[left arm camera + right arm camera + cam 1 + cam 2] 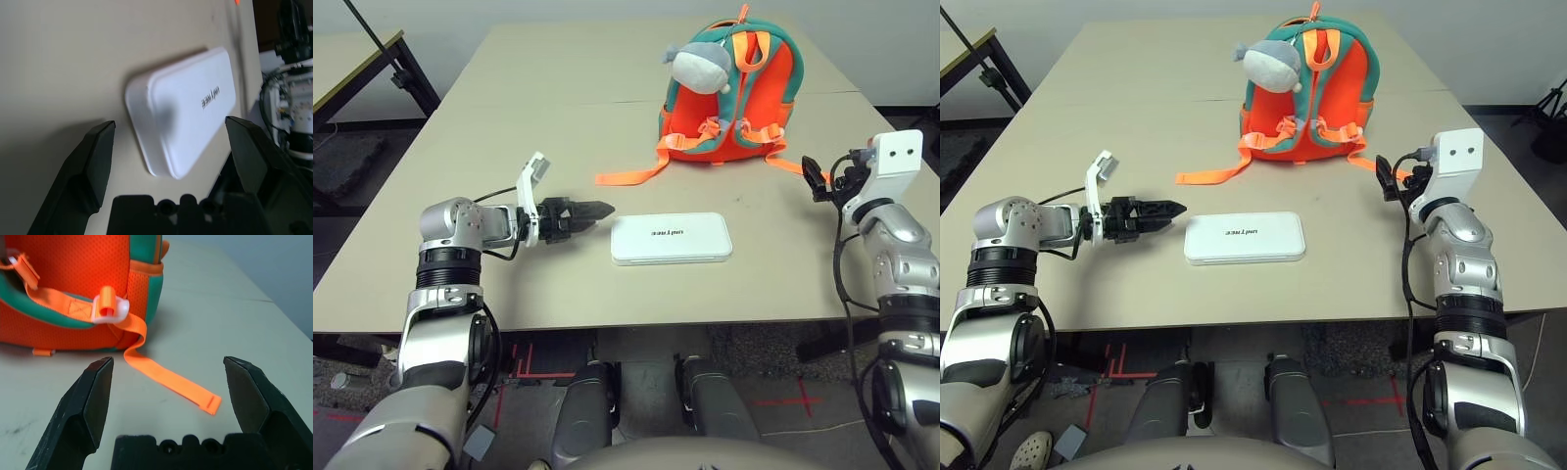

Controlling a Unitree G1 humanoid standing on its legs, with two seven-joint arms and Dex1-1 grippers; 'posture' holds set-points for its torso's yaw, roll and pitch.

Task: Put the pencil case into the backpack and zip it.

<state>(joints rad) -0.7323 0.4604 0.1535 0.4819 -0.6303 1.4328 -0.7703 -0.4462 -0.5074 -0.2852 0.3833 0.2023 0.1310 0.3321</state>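
Observation:
The white pencil case lies loose in front of my left gripper's open fingers. My right gripper should push the case's far end point(727, 238) to feed it in.
The white pencil case point(672, 239) lies flat near the table's front edge, dark lettering on top. My left gripper point(605, 209) is open, level with the table and pointing at the case's left end, a short gap away; the left wrist view shows the case point(181, 110) ahead between the spread fingers. The orange and teal backpack point(744, 98) stands at the back, straps facing me, a grey plush animal point(700, 64) hanging on it. To the backpack's right, my right gripper point(818, 176) is open and empty, aimed at its lower corner point(73, 284).
One loose orange strap point(631, 176) trails over the table from the backpack toward the left. Another strap point(171, 382) lies on the table just ahead of the right gripper. A second table point(352, 69) stands at the far left.

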